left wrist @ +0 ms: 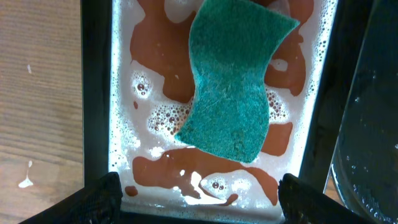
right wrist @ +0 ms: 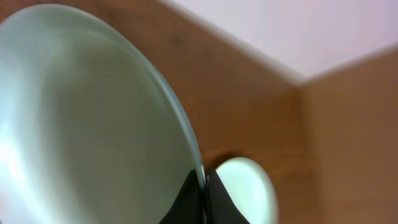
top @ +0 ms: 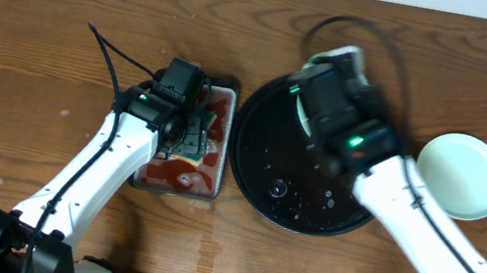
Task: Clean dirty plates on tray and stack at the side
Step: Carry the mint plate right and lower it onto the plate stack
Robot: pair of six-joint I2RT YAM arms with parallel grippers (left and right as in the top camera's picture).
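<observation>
The pale blue-white plate (right wrist: 176, 112) is held by its rim in my right gripper, and the second plate (top: 462, 176) lies flat and uncovered. I should keep carrying until the two plates are stacked.
My right gripper (right wrist: 204, 186) is shut on the rim of a pale blue-white plate (right wrist: 93, 124) and holds it tilted on edge above the round black tray (top: 250, 157). In the overhead view only a sliver of this plate (top: 303, 115) shows beside the right gripper (top: 325, 96). A second pale plate (top: 460, 175) lies flat on the table right of the tray; it also shows in the right wrist view (right wrist: 245, 190). No yellow plate is in view. My left gripper (left wrist: 199, 199) is open and empty over the rectangular pan (top: 231, 90).
The pan (left wrist: 96, 93) holds foamy reddish liquid and a green sponge (left wrist: 236, 81), which lies ahead of the left fingers. The wet tray's rim (left wrist: 373, 124) lies just right of the pan. Water drops (top: 279, 188) dot the tray.
</observation>
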